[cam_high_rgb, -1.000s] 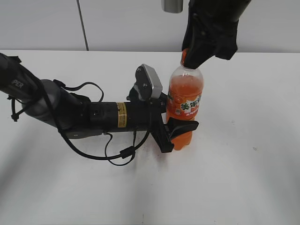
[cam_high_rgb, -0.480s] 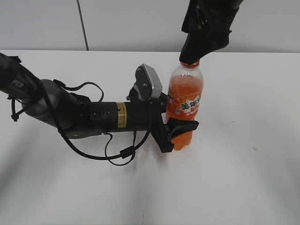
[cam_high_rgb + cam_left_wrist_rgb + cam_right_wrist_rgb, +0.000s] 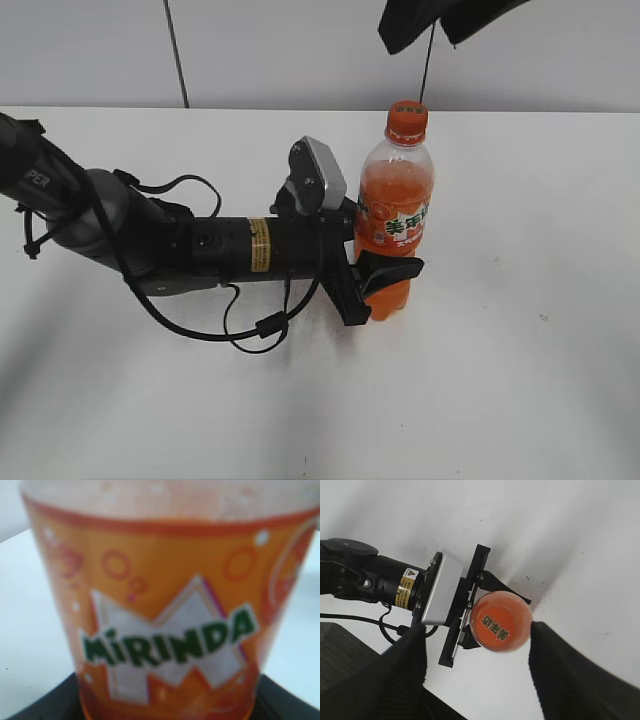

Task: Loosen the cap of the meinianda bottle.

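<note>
The meinianda bottle will stay upright and keep facing the same way when I turn the orange cap, because my left gripper is holding the lower body tightly.
The meinianda bottle stands upright on the white table, full of orange drink. Its orange cap sits on the neck and shows from above in the right wrist view. My left gripper is shut on the bottle's lower body. The bottle's orange label fills the left wrist view. My right gripper is open and empty, raised clear above the cap. In the right wrist view its two fingers spread either side of the cap.
The left arm lies low across the left half of the white table, with a looped black cable in front of it. A pale wall stands behind.
My right gripper has let go of the cap and risen straight up, so the cap is now uncovered. The left gripper and the bottle have not moved.
</note>
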Available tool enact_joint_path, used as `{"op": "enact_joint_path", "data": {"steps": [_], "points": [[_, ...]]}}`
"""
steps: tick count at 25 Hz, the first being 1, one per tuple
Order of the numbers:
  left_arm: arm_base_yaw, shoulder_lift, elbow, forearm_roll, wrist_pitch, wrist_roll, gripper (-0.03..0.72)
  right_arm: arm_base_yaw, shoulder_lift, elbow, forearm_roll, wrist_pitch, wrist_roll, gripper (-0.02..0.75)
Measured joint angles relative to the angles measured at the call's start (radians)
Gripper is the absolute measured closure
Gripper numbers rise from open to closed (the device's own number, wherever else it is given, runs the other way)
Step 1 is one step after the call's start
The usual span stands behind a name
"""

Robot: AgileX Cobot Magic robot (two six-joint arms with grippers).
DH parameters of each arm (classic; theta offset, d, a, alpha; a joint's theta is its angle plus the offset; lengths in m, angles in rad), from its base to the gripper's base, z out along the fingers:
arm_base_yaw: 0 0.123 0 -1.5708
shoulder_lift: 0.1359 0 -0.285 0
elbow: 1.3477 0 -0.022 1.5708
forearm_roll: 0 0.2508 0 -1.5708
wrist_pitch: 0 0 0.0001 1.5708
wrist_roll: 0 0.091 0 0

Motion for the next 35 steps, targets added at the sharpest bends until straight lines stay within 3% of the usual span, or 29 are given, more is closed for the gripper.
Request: {"op": "enact_joint_path", "data": {"steps": [15,17,20,21,25,31,35], "points": [[0.000,0.000,0.000,0.013,-0.004,0.000,0.286,0.000,0.112,0.053,-0.028,0.000,0.050,0.268],[0.000,0.000,0.000,0.013,-0.004,0.000,0.286,0.000,0.115,0.053,-0.028,0.000,0.050,0.312],[0.000,0.000,0.000,0.013,-0.004,-0.001,0.286,0.000,0.115,0.053,-0.027,-0.002,0.031,0.472],[0.000,0.000,-0.001,0.013,-0.004,-0.002,0.286,0.000,0.115,0.053,-0.027,-0.002,0.008,0.468],[0.000,0.000,-0.001,0.013,-0.004,-0.004,0.286,0.000,0.115,0.053,-0.023,-0.002,-0.234,0.468],[0.000,0.000,-0.001,0.015,-0.004,-0.004,0.286,0.000,0.115,0.053,-0.020,0.000,-1.020,0.468],[0.000,0.000,-0.001,0.016,-0.004,-0.002,0.286,0.000,0.114,0.053,-0.016,0.002,-1.194,0.468]]}}
